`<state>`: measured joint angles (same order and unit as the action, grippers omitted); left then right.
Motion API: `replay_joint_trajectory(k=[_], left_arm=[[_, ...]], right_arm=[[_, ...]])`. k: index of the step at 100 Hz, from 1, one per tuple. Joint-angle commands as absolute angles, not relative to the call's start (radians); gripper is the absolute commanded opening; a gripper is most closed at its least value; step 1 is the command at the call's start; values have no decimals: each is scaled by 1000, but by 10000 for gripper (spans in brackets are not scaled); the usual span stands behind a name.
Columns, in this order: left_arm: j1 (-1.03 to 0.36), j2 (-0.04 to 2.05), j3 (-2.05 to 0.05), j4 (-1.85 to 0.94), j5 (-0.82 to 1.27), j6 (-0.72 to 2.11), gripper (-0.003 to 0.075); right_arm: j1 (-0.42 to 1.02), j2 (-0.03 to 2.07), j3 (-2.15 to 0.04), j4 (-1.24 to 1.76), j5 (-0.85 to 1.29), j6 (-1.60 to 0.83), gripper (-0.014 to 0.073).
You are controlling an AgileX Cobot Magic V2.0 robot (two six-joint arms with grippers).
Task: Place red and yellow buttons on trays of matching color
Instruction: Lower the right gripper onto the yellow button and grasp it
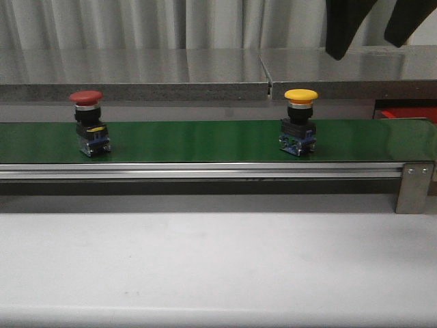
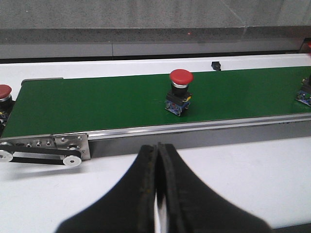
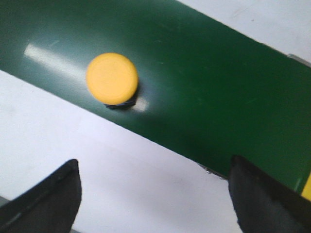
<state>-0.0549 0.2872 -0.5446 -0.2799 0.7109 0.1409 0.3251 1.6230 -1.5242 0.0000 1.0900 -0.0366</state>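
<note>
The red button [image 1: 89,123] is standing upright on the green conveyor belt [image 1: 198,142], so I expect that button to ride along when I carry the yellow button.
Two buttons stand on the green conveyor belt [image 1: 198,140]. The red button [image 1: 87,123] is at the left and the yellow button [image 1: 299,123] at the right. My left gripper [image 2: 158,146] is shut and empty over the white table, short of the belt, with the red button [image 2: 180,92] ahead of it. High above the belt hangs my right gripper [image 3: 154,162], open and empty, and the yellow button [image 3: 112,78] shows from above. Its black fingers [image 1: 341,27] hang at the top right. A red edge [image 1: 408,113], perhaps the red tray, shows behind the belt's right end. The yellow tray is not clearly seen.
A second red button [image 2: 4,92] sits at the belt's end by the roller bracket [image 2: 68,148]. Another button base [image 2: 305,94] shows at the picture's edge. A grey speckled stone ledge [image 1: 136,72] runs behind the belt. A yellow sliver [image 3: 307,187] lies beside the belt.
</note>
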Motion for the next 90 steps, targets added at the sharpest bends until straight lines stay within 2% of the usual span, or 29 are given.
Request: replay_joint_trajectory(k=[1, 26, 46, 55, 79, 90], left_arm=[[-62, 296, -572, -300, 636, 132, -20], [-62, 296, -572, -300, 636, 132, -20], [-62, 296, -572, -300, 636, 132, -20], [-62, 296, -572, -300, 636, 132, -20], [-62, 296, -572, -300, 636, 132, -20], [-62, 296, -572, -300, 636, 132, -20]], right_arm=[[327, 1627, -1590, 24, 1109, -69, 610], [327, 1729, -1624, 35, 1107, -92, 575], [327, 1777, -1624, 32, 1002, -92, 564], [326, 1795, -1624, 22, 974, -92, 499], [323, 1811, -1624, 0, 981, -92, 241], [322, 1806, -1624, -14, 979, -91, 176]])
